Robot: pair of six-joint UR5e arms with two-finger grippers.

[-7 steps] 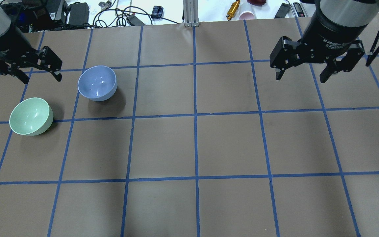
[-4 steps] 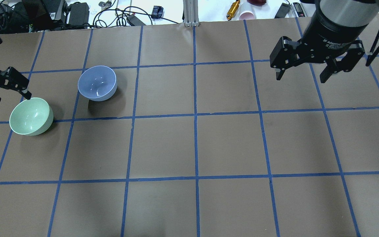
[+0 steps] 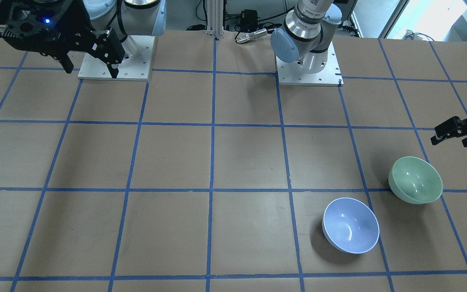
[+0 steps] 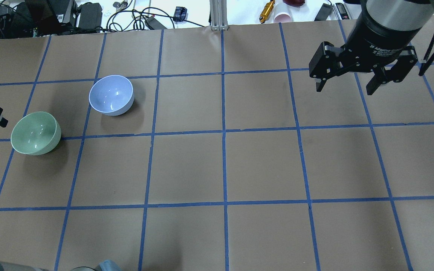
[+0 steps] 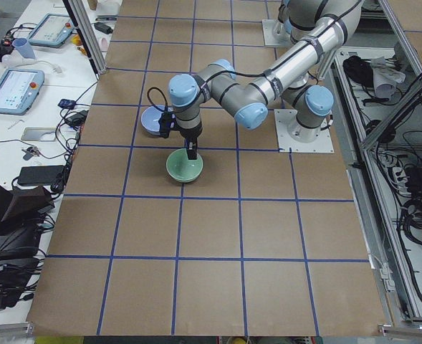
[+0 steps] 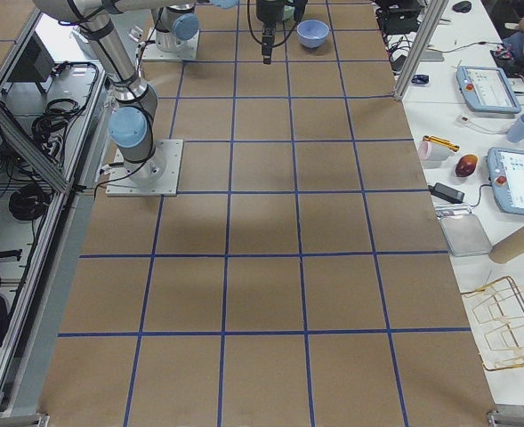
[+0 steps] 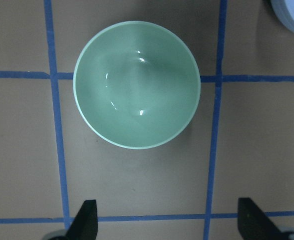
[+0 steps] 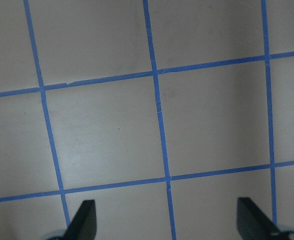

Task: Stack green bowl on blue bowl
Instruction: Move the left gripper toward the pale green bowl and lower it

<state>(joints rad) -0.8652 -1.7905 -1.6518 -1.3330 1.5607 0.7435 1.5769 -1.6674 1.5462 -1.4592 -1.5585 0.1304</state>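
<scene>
The green bowl (image 3: 415, 180) has the same shape as the blue bowl's empty hollow (image 3: 351, 226), so it will settle deep inside when I lower it.
The green bowl (image 4: 35, 133) stands upright on the table at the left, also seen in the front view (image 3: 415, 180) and the left wrist view (image 7: 137, 84). The blue bowl (image 4: 111, 95) stands upright a little farther back and to its right, apart from it (image 3: 351, 225). My left gripper (image 3: 449, 142) is open and empty, hovering above the green bowl; its fingertips (image 7: 87, 220) show below the bowl in the wrist view. My right gripper (image 4: 345, 89) is open and empty, high over the far right of the table.
The table is brown paper with a blue tape grid (image 4: 224, 130). Cables, chargers and small tools (image 4: 89, 15) lie beyond the far edge. The arms' base plates (image 3: 308, 73) sit at the robot's side.
My left gripper has moved left and toward the robot, from behind the green bowl to above it, nearly out of the overhead view. The right gripper and both bowls have not moved.
</scene>
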